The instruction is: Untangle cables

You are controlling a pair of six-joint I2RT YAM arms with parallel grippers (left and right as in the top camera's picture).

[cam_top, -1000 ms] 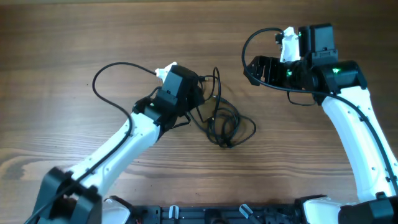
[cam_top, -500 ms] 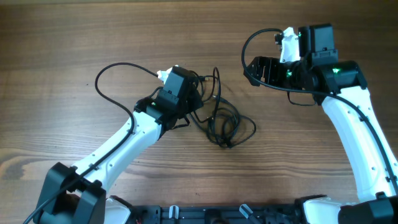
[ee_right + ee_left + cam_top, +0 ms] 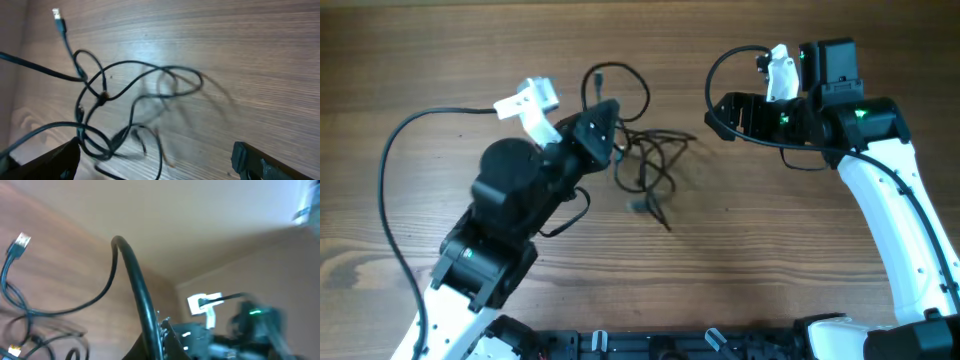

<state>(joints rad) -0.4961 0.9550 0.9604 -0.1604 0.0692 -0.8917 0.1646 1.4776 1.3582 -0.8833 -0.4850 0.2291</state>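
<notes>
The tangle hangs in a bunch from the cord in my left gripper, so my right gripper should grab the loop nearest it and pull against my left gripper.
The cables are thin black cords in a loose tangle, lifted partly off the wooden table at centre. My left gripper is raised and shut on one cord of the tangle. In the left wrist view that cord runs up from the jaws, and a plug end dangles at the left. My right gripper is open and empty, to the right of the tangle. The right wrist view shows the cables in front of its spread fingers, with a plug at top left.
The arms' own thicker black wires loop beside each wrist, one at the left and one by the right gripper. A black rail lies along the near table edge.
My left arm has risen almost straight up, pulling the cables up off the table and stretching the clump out. The right arm has not moved.
</notes>
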